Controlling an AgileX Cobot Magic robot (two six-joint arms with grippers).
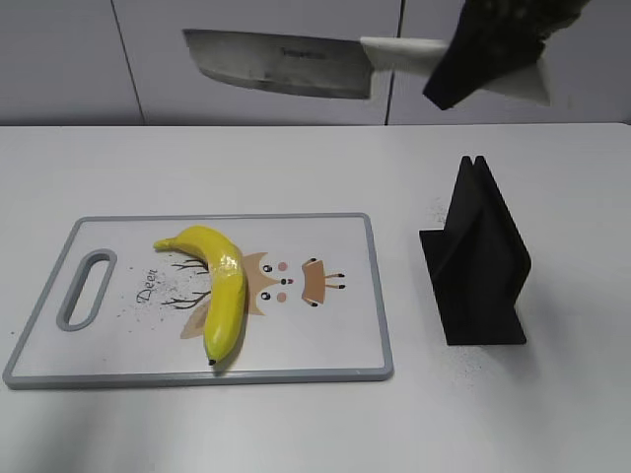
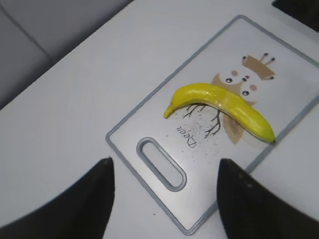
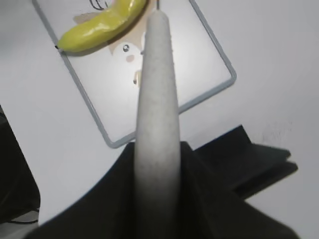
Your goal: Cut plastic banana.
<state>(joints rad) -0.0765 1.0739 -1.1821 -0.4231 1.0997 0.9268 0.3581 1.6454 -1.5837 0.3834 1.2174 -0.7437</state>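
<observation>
The cleaver's blade (image 1: 281,64) sticks out toward my open left gripper and the tip of the blade is free, so my left gripper should keep going in until it closes on the blade's tip (image 1: 205,55).
The plastic banana (image 1: 219,286) lies whole on the cutting board (image 1: 335,345), left of the deer print. It also shows in the left wrist view (image 2: 224,104) and the right wrist view (image 3: 102,25). My right gripper (image 1: 483,54) is shut on the white handle of a cleaver (image 1: 281,61), held high above the table with the blade pointing left. In the right wrist view the handle (image 3: 158,114) runs between the jaws (image 3: 158,199). My left gripper (image 2: 162,199) is open and empty, above the board's handle-slot end (image 2: 160,163); it does not show in the exterior view.
A black knife stand (image 1: 478,261) stands on the white table to the right of the board; it also shows in the right wrist view (image 3: 249,159). Grey cabinet fronts run along the back.
</observation>
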